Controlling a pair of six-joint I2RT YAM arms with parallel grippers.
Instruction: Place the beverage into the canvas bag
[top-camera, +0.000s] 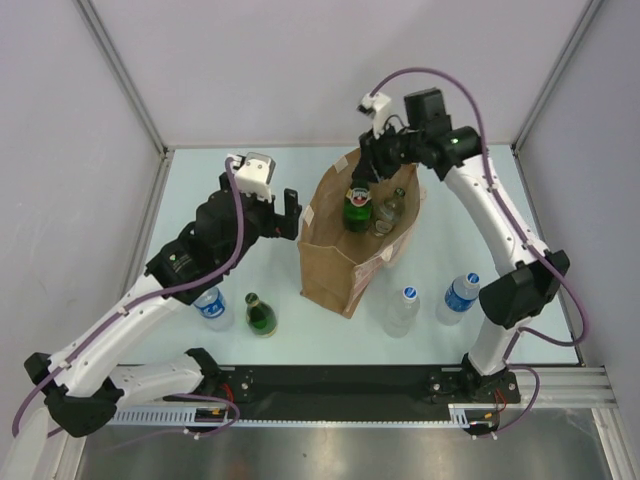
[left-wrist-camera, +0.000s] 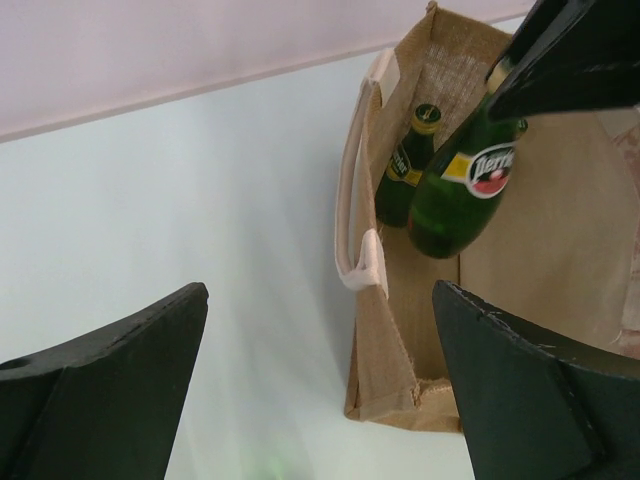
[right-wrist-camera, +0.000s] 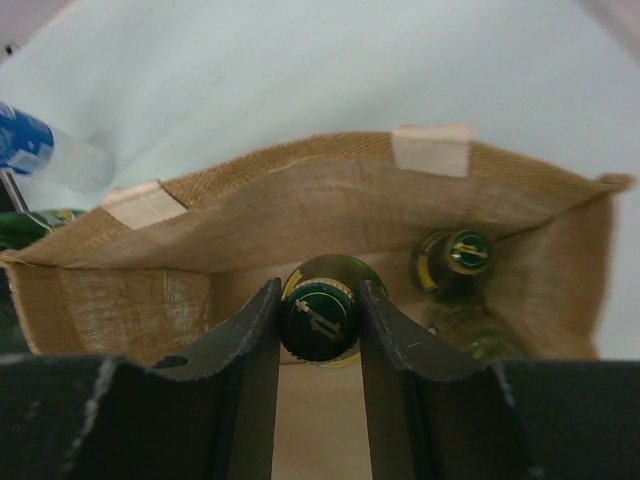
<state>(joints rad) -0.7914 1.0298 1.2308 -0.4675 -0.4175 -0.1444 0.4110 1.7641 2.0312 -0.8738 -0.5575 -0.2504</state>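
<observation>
The robot's right gripper goes on going down, as the held green bottle (top-camera: 357, 209) hangs base down over a free spot on the bottom of the canvas bag (top-camera: 352, 243), until the bottle stands there.
The tan canvas bag (top-camera: 335, 268) stands open at the table's middle, with cream handles. My right gripper (top-camera: 366, 180) is above its mouth, shut on the neck of a green glass bottle (top-camera: 357, 210) that hangs into the bag. In the right wrist view the fingers clamp the bottle's cap (right-wrist-camera: 318, 320) over the bag's inside (right-wrist-camera: 340, 200). A second green bottle (right-wrist-camera: 455, 255) and a clear one (top-camera: 392, 208) lie inside. My left gripper (top-camera: 287, 214) is open and empty just left of the bag. Its wrist view shows the bag (left-wrist-camera: 400, 330) and the hanging bottle (left-wrist-camera: 460, 190).
On the table stand a water bottle (top-camera: 213, 305) and a green bottle (top-camera: 261, 315) at front left, and two water bottles (top-camera: 400, 310) (top-camera: 458, 297) at front right of the bag. White walls enclose the table on three sides.
</observation>
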